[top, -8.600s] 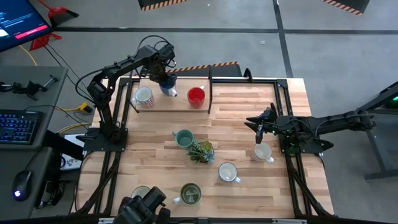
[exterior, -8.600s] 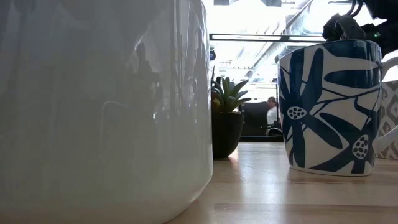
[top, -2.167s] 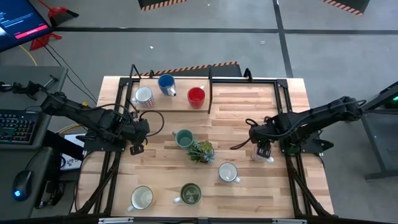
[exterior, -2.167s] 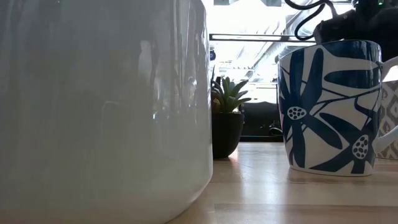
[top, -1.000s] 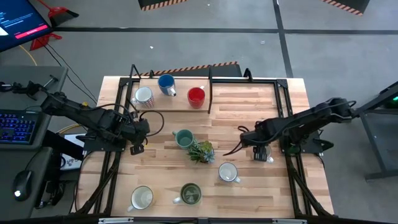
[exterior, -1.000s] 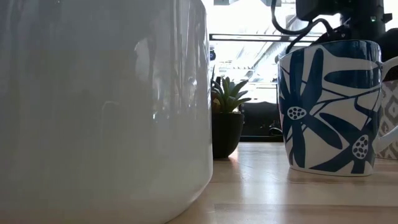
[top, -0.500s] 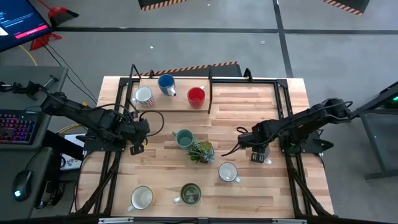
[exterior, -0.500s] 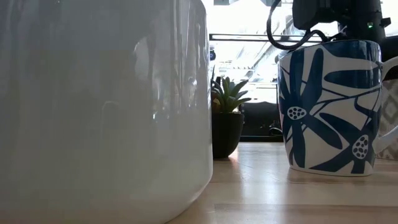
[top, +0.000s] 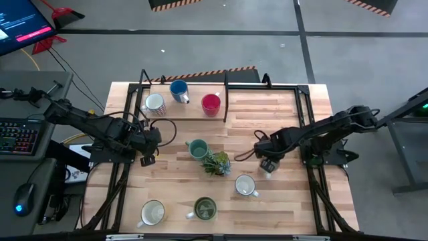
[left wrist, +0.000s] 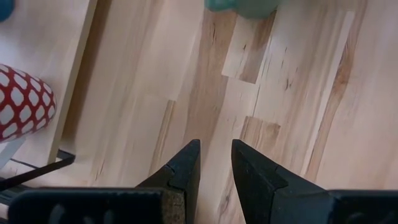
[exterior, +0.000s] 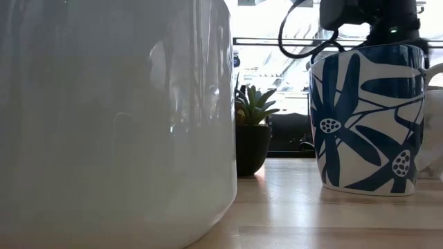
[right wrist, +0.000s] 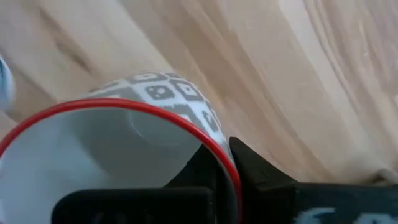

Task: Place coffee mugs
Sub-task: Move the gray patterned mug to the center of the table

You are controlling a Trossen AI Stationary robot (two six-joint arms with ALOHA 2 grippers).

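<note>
The grey-patterned mug (right wrist: 163, 92) is upright and the wood (top: 231, 134) between plant and red mug is open, so the robot's right gripper should keep going there and let go once the patterned mug's base is resting.
My right gripper (top: 267, 163) (right wrist: 225, 163) is shut on a white mug with a grey pattern and a red rim (right wrist: 149, 112), right of the table's middle. On the raised board at the far left stand a red-patterned white mug (top: 154, 104), a blue mug (top: 178, 89) and a red mug (top: 210, 103). A teal mug (top: 197, 148), a white mug with blue flowers (top: 245, 185) (exterior: 367, 117), an olive mug (top: 204, 209) and a cream mug (top: 152, 213) stand on the table. My left gripper (top: 148, 144) (left wrist: 214, 163) hangs open over the table's left side, with nothing between its fingers. My right gripper pinches the mug's wall at the red rim (right wrist: 219, 155), one finger inside the mug and one outside. The fingers come from above, pointing down. The mug is upright, mouth up; whether its base is off the table I cannot tell.
A small spiky plant (top: 216, 163) (exterior: 252, 131) stands between the teal mug and the held mug. Black frame rails (top: 304, 114) run along the table's edges. Bare wood lies at the far right (top: 267, 107).
My right gripper has shut on the patterned mug's rim, rolled about its downward axis and shifted a little toward the table's left edge. The mug has turned about and moved left with it.
</note>
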